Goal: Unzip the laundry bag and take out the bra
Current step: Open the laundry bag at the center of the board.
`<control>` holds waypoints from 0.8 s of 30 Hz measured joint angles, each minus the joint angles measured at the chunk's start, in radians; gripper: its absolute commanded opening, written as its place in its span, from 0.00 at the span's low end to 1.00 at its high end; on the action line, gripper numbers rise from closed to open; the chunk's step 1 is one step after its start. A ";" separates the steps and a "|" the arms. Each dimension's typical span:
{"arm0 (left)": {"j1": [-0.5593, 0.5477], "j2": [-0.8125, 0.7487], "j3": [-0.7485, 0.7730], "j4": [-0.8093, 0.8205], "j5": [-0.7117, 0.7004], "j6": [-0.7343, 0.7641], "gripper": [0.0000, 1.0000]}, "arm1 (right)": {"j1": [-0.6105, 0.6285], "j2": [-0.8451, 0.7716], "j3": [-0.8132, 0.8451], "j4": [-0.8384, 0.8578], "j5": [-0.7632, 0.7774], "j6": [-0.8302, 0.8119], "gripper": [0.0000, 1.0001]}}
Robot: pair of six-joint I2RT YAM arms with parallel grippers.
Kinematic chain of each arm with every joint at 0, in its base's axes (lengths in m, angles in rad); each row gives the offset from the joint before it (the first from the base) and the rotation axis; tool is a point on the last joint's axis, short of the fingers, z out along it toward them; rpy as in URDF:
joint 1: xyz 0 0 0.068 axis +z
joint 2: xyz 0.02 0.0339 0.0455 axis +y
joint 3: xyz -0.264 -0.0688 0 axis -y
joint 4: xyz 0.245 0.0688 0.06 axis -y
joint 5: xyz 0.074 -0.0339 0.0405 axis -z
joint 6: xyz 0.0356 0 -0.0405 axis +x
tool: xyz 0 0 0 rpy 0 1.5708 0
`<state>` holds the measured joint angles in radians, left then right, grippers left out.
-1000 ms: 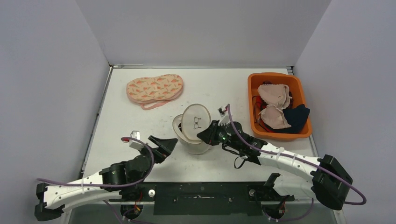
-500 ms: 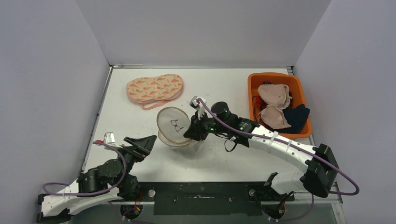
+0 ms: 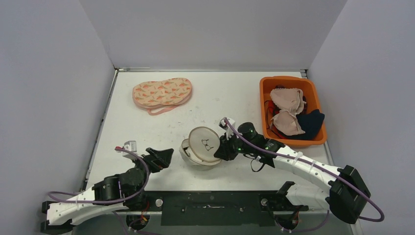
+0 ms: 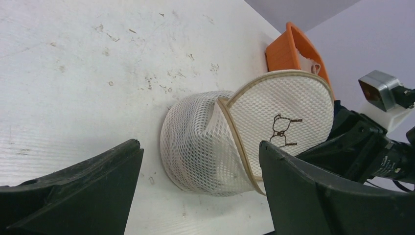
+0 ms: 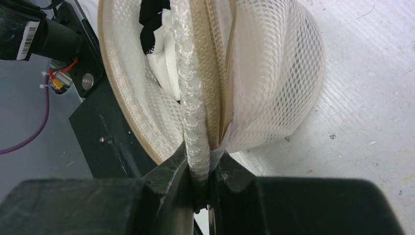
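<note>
The lid (image 3: 203,142) is leaning over the opening of the laundry bag, and the laundry bag's opposite rim (image 4: 229,119) is free. My left gripper should hold that rim before my right gripper takes hold of the lid again.
The laundry bag (image 3: 192,152) is round white mesh with beige trim and lies on the table in the middle. Its flat lid (image 3: 206,143), marked with a small brown bra sign, stands open. My right gripper (image 3: 221,148) is shut on the bag's trimmed rim (image 5: 195,112). In the right wrist view, white and black cloth (image 5: 159,46) shows inside the bag (image 5: 279,73); I cannot tell if it is the bra. My left gripper (image 3: 164,155) is open, left of the bag and apart from it. In the left wrist view the bag (image 4: 195,132) lies ahead of the left gripper (image 4: 199,147).
An orange bin (image 3: 266,88) at the right holds beige bra cups (image 3: 288,100) and dark cloth. A pink carrot-patterned padded piece (image 3: 162,93) lies at the back left. The grey walls close in on three sides.
The right gripper swung the bag left, then brought it back and lower onto the table. The left arm drew back from the bag towards the near left.
</note>
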<state>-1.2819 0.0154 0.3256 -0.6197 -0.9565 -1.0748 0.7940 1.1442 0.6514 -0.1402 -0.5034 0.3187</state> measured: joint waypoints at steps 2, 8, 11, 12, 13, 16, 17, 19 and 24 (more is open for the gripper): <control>0.000 0.040 0.000 0.041 0.012 0.040 0.87 | 0.000 -0.013 0.000 0.005 0.006 0.003 0.05; 0.002 0.290 0.076 0.106 0.087 0.148 0.89 | 0.001 -0.014 0.000 0.003 0.033 0.006 0.05; 0.032 0.488 0.208 0.101 0.141 0.183 0.87 | 0.006 -0.014 -0.001 0.003 0.048 0.006 0.05; 0.056 0.547 0.249 0.104 0.167 0.194 0.86 | 0.007 -0.014 -0.001 0.002 0.052 0.006 0.05; 0.089 0.595 0.278 0.109 0.199 0.201 0.85 | 0.009 -0.015 -0.001 0.002 0.056 0.006 0.05; 0.199 0.684 0.300 0.149 0.309 0.227 0.79 | 0.019 -0.015 -0.001 -0.003 0.070 0.006 0.05; 0.234 0.697 0.291 0.161 0.351 0.234 0.75 | 0.021 -0.016 -0.001 -0.004 0.071 0.006 0.05; 0.296 0.708 0.272 0.179 0.428 0.250 0.67 | 0.027 -0.022 -0.003 -0.005 0.078 0.006 0.05; 0.414 0.784 0.269 0.215 0.595 0.297 0.64 | 0.039 -0.048 -0.007 -0.008 0.088 0.006 0.05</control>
<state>-0.8684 0.7990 0.5941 -0.4049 -0.3611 -0.7776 0.8330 1.0966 0.6441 -0.1482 -0.4156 0.3248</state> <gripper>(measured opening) 0.649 0.118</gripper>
